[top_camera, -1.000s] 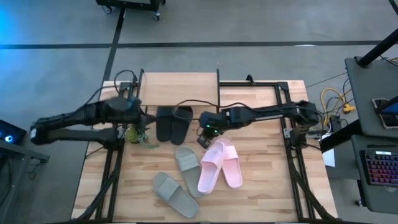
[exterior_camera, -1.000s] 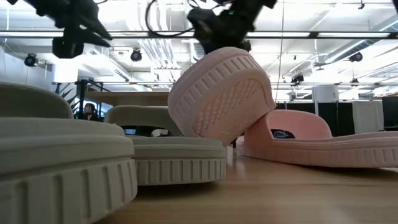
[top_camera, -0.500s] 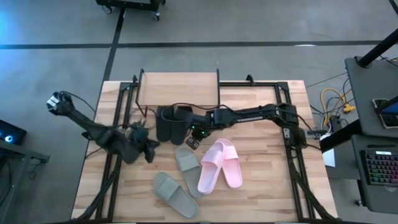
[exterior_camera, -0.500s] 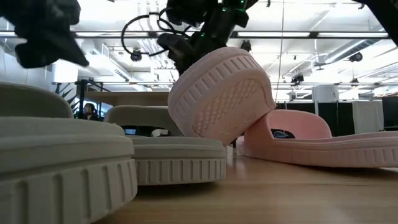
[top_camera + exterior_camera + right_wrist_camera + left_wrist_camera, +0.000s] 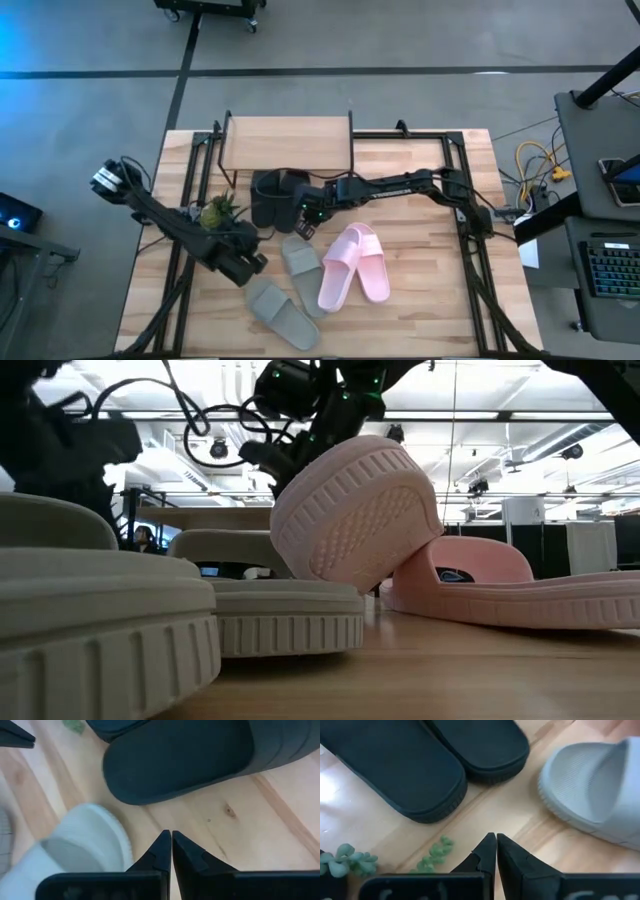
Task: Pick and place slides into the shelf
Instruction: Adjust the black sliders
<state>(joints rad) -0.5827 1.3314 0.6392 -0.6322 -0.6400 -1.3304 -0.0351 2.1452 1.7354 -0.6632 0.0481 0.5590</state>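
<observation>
The black slide (image 5: 286, 213) next to the robot's right gripper sticks out of the shelf, so next the left gripper moves back while the right gripper pushes the slide under the shelf (image 5: 287, 168).
The shelf (image 5: 288, 145) stands at the table's far side. The black pair (image 5: 278, 198) lies in front of it, soles on the table. Two grey-green slides (image 5: 300, 262) (image 5: 282, 312) lie nearer. The pink pair (image 5: 355, 265) lies to their right, one slide leaning tilted on the other (image 5: 355, 510). My left gripper (image 5: 252, 264) is shut and empty, between the black pair and the grey-green slides (image 5: 595, 790). My right gripper (image 5: 305, 216) is shut and empty, just near of the black slides' heels (image 5: 185, 755).
A small green plant (image 5: 215, 212) lies left of the black pair; its leaves show in the left wrist view (image 5: 350, 860). Black metal frame rails (image 5: 460, 200) run along the table's left and right sides. Bare wood (image 5: 430, 300) lies right of the pink pair.
My left gripper has swung from beside the shelf's left end toward the table's near edge and a little right, ending by the grey-green slides. My right gripper has gone a little toward the table's left, from beside the pink pair's far end to near the black slides' heels. The slides have kept still.
</observation>
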